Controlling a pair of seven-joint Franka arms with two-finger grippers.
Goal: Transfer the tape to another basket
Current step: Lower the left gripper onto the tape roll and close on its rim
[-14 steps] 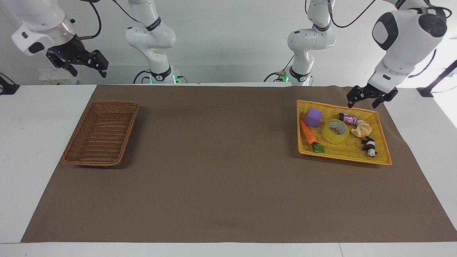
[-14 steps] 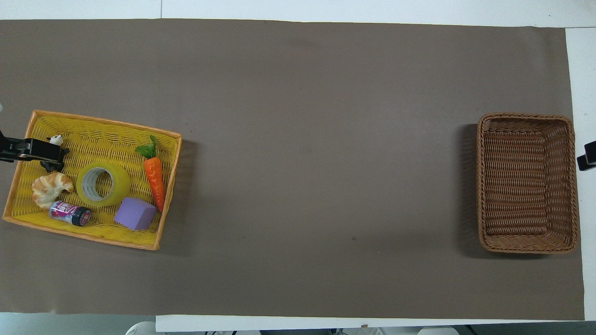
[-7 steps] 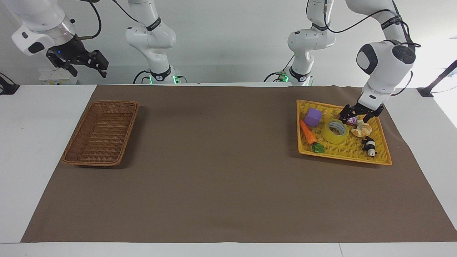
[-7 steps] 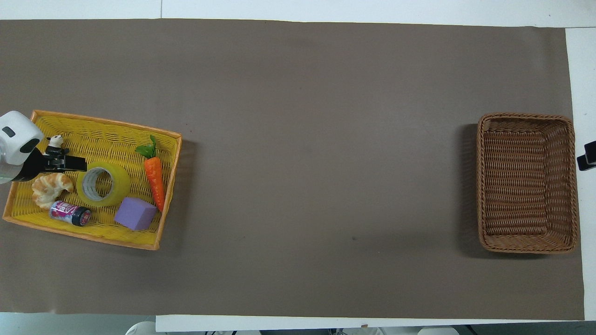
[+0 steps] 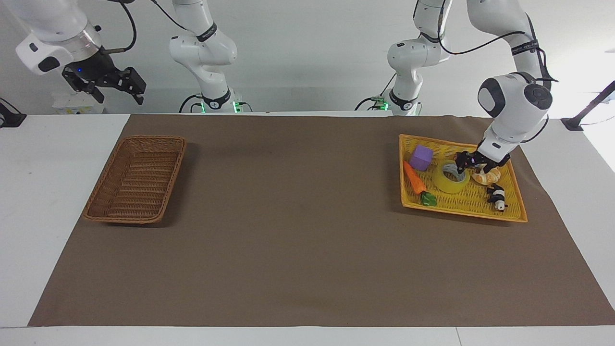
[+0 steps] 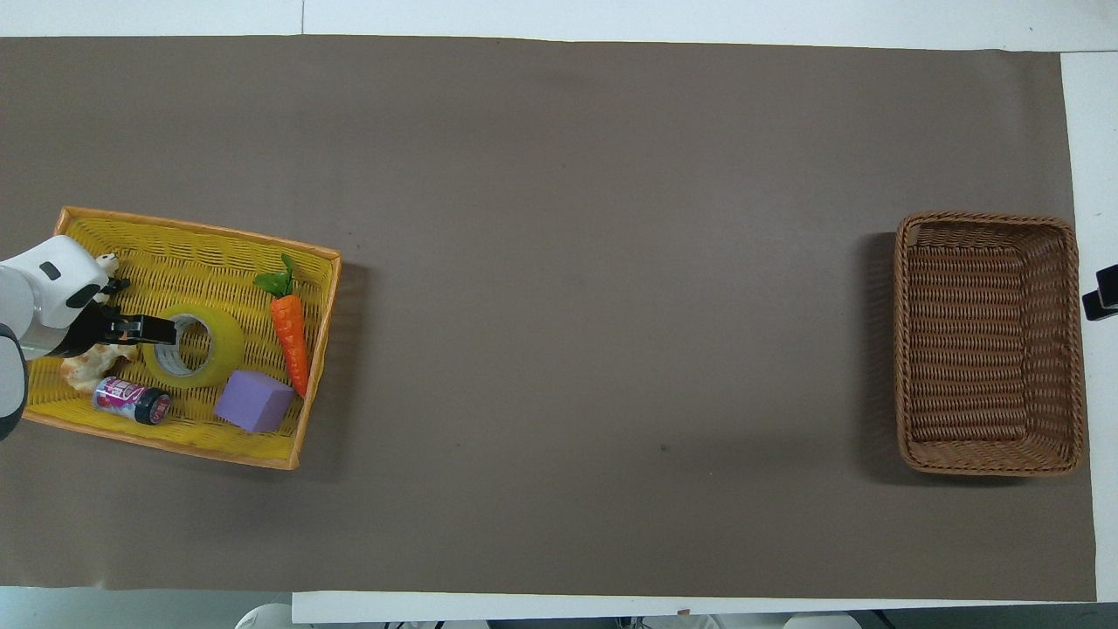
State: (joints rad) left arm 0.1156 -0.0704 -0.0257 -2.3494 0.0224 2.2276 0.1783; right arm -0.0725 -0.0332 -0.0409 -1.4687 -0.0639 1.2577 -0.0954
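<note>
The rim [image 6: 230,362] beside the purple cube is uncovered, so the yellow tape roll [image 6: 217,319] should come free and leave the cube in place when I lift the roll.
The yellow tape roll [image 5: 449,181] lies flat in the yellow mesh basket [image 5: 461,212]; it also shows in the overhead view [image 6: 223,349]. My left gripper [image 5: 468,164] is open and low over the tape's edge toward the left arm's end of the table, with a fingertip [image 6: 162,330] over the roll's wall. I cannot tell whether it touches the tape. The brown wicker basket [image 5: 153,138] stands empty at the right arm's end of the table, also in the overhead view [image 6: 987,218]. My right gripper [image 5: 117,87] is open and waits raised beside the wicker basket.
The yellow basket [image 6: 201,229] also holds a purple cube [image 6: 253,402], a toy carrot [image 6: 291,332], a croissant [image 5: 487,178], a panda figure [image 5: 497,196] and a small can [image 6: 131,400], all close around the tape. A brown mat [image 5: 288,216] covers the table.
My left gripper came down from above the yellow basket's rim at the left arm's end of the table, toward the tape's edge. The right arm has not moved.
</note>
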